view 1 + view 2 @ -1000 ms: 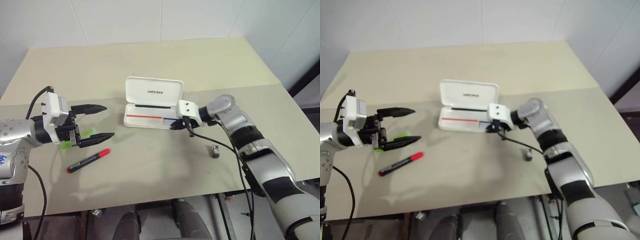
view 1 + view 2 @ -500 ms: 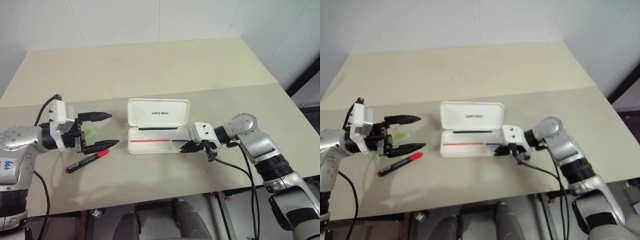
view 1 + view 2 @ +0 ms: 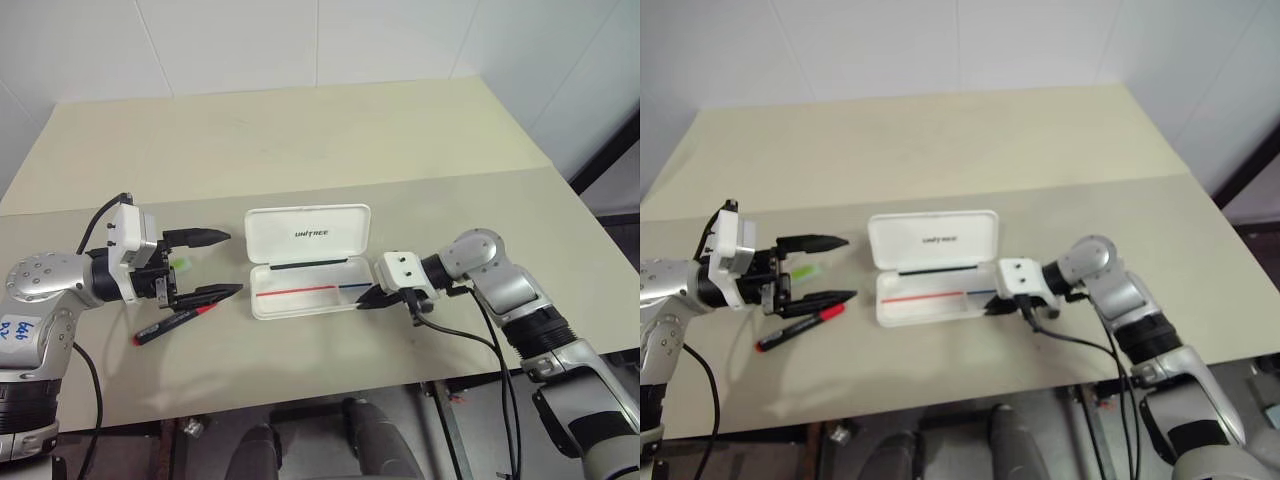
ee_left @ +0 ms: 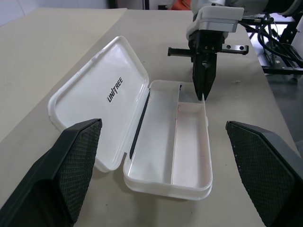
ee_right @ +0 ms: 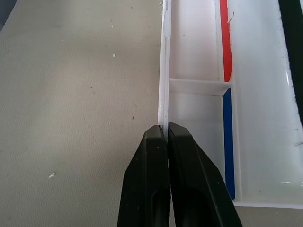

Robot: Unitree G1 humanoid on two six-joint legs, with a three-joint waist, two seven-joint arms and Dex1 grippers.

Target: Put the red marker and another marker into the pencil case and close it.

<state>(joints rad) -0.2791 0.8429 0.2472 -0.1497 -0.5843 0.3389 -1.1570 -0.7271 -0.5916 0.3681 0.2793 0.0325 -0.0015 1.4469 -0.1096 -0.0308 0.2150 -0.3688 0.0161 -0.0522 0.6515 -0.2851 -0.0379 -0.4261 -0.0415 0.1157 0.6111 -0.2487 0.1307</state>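
My gripper will lower the red marker (image 3: 175,325) into the back channel (image 3: 303,277), and it will lie flat inside since the channel runs the full length of the pencil case.
The white pencil case (image 3: 308,236) lies open at mid table, lid tilted back, with a red and blue stripe in its tray (image 4: 189,142). My right gripper (image 3: 364,301) is shut on the tray's thin front wall (image 5: 164,71) near its right end. To the left of the case, my left gripper (image 3: 230,264) hovers open and points toward it. The red marker (image 3: 175,322) lies on the table just below the left fingers. The light green marker (image 3: 180,265) is partly hidden behind them. The left wrist view looks across the case at the right gripper (image 4: 204,90).
The beige table (image 3: 400,130) has a seam across its middle and white walls behind it. Its near edge (image 3: 300,395) is close below the case and the red marker. A black cable (image 3: 460,335) hangs from my right wrist.
My right gripper has pulled the open case toward the table's near edge, so it now lies level with the red marker. The camera view has shifted. The left gripper has moved a little to the right and toward the near edge.
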